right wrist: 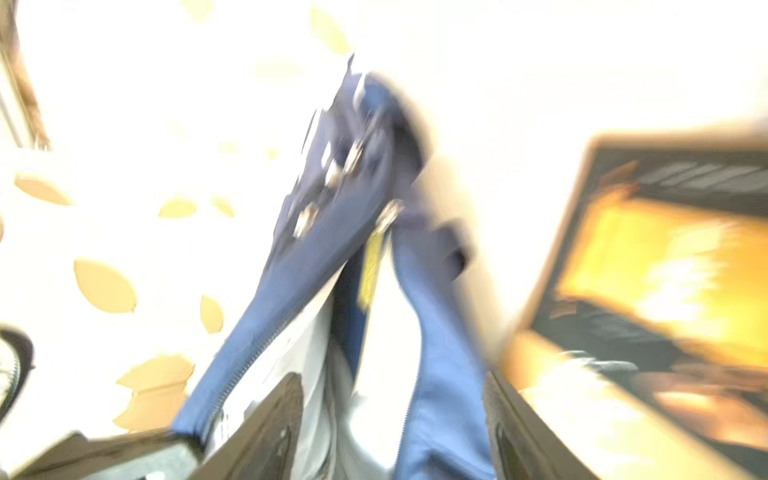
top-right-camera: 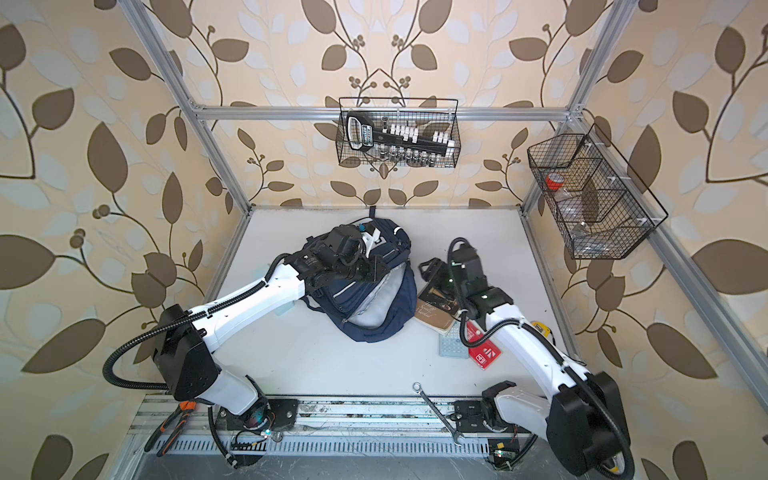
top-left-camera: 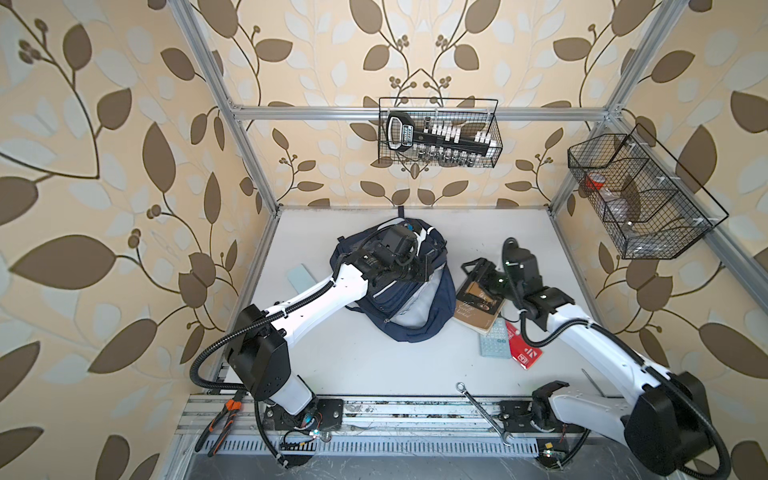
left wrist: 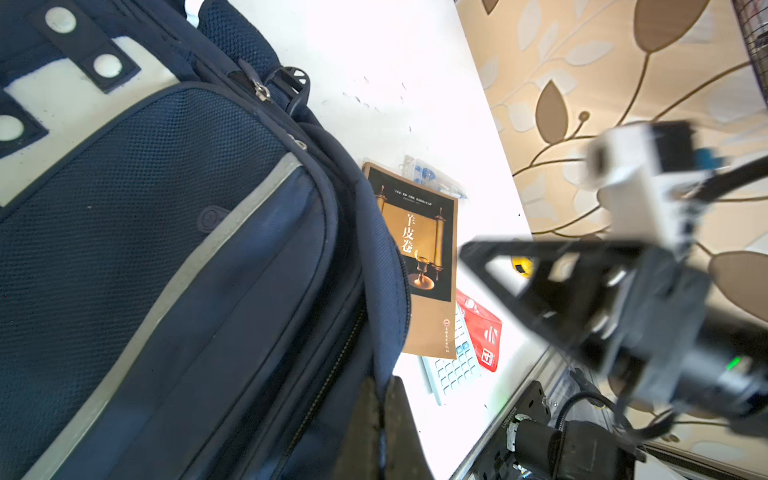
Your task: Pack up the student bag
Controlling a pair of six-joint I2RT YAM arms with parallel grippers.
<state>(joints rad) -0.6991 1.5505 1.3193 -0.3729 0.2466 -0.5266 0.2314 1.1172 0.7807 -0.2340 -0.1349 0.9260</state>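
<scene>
I expect the calculator to stay behind and show its screen when I lift the book, because the pale calculator's far end goes out of sight under the book's lower edge.
The student bag, a navy backpack, lies in the middle of the table in both top views. Its main zip is undone and pale grey lining shows. My left gripper hovers over it, shut on the navy rim of the bag's opening. In the left wrist view the bag's front pocket fills the left half of the frame. My right gripper is at the bag's right side, above a book. Its fingers stand wide apart and open, with the bag's blue zip edge between them, blurred.
A brown and black book, a pale calculator and a red packet lie right of the bag. A pale green case lies left of it. A wrench and pliers rest by the front rail. Wire baskets hang on the walls.
</scene>
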